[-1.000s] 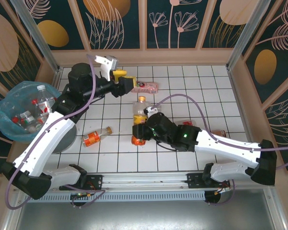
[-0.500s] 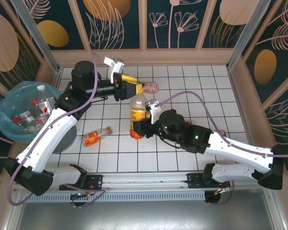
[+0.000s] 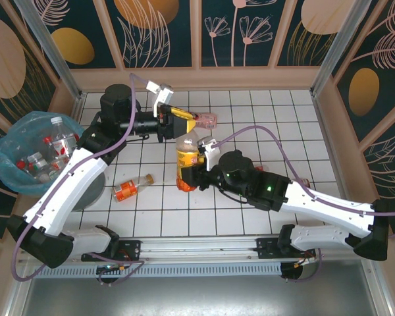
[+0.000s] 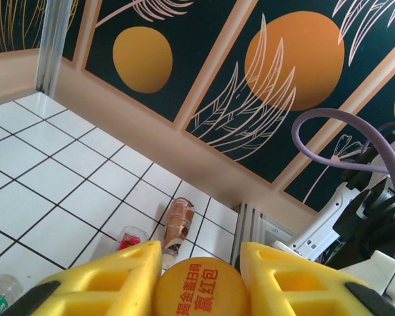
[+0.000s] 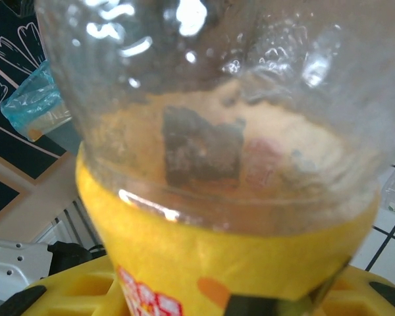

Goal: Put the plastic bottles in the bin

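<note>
I should grip the orange cap (image 4: 201,289) with my left gripper and take the bottle to the bin, because my right gripper is holding the bottle's lower part (image 3: 185,176) far from the bin.
A clear plastic bottle (image 3: 187,157) with a yellow-orange label is held tilted above the table's middle. My right gripper (image 3: 186,182) is shut on its lower part. Up close, that bottle (image 5: 210,197) rises from between the yellow fingers (image 5: 49,293) of the right gripper (image 5: 210,299). My left gripper (image 3: 182,120) reaches in from the left and is closed on its orange cap (image 4: 199,289), which sits between the fingers (image 4: 112,280) of the left gripper (image 4: 201,263). The grey bin (image 3: 12,172) with its blue bag stands at the far left and holds several bottles.
An orange-labelled bottle (image 3: 133,188) lies left of centre. A pink bottle (image 3: 209,120) lies behind the left gripper. More bottles (image 3: 300,183) lie by the right arm, among them a brown-labelled one (image 4: 178,224). Wooden walls (image 3: 197,78) ring the tiled table.
My right gripper lifted the bottle higher. My left gripper swung right onto the cap.
</note>
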Tool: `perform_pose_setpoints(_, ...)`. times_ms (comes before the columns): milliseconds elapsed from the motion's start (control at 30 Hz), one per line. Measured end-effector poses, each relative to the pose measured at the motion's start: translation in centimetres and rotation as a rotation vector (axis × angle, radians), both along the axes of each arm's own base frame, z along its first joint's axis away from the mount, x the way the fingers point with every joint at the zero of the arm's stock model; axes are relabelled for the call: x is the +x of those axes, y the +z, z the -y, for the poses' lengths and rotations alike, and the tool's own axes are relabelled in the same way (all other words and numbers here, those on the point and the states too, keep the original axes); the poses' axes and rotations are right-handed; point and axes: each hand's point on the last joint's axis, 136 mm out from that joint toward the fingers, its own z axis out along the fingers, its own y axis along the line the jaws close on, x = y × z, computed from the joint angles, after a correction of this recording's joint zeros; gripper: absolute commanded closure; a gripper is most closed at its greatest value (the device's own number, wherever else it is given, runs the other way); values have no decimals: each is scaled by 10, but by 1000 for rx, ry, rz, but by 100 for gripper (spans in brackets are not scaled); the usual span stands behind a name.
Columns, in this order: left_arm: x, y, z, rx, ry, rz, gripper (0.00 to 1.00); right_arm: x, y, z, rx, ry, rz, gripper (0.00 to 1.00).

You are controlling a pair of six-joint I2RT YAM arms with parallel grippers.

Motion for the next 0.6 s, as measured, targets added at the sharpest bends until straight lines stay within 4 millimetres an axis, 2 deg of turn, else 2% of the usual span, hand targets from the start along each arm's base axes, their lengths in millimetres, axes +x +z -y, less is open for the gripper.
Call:
perform_pose_setpoints(33, 0, -1, 0, -1, 0, -2, 58, 0, 0, 0, 0, 1, -1, 58)
perform_pose_setpoints(67, 0, -1, 0, -2, 0, -3, 47, 0, 0, 0, 1, 2, -1, 57)
perform_pose_setpoints(100, 1, -2, 0, -3, 3, -2, 44, 0, 0, 0, 0, 3, -2, 57)
perform_pose_setpoints(167, 3, -6, 0, 2, 12, -12, 45, -2, 0, -1, 2, 12, -4, 58)
perform_pose_setpoints(300, 3, -8, 1, 3, 12, -16, 59, -2, -3, -1, -2, 13, -7, 58)
perform_pose_setpoints(433, 2, -8, 2, 2, 8, -21, 80, -2, -4, -1, -3, 9, -14, 57)
perform_pose_setpoints(533, 4, -8, 1, 2, 17, -28, 87, -2, -5, 0, -5, 6, -14, 54)
perform_pose_setpoints(600, 5, -8, 1, 3, 27, -27, 97, -1, -6, 0, -5, 2, -16, 50)
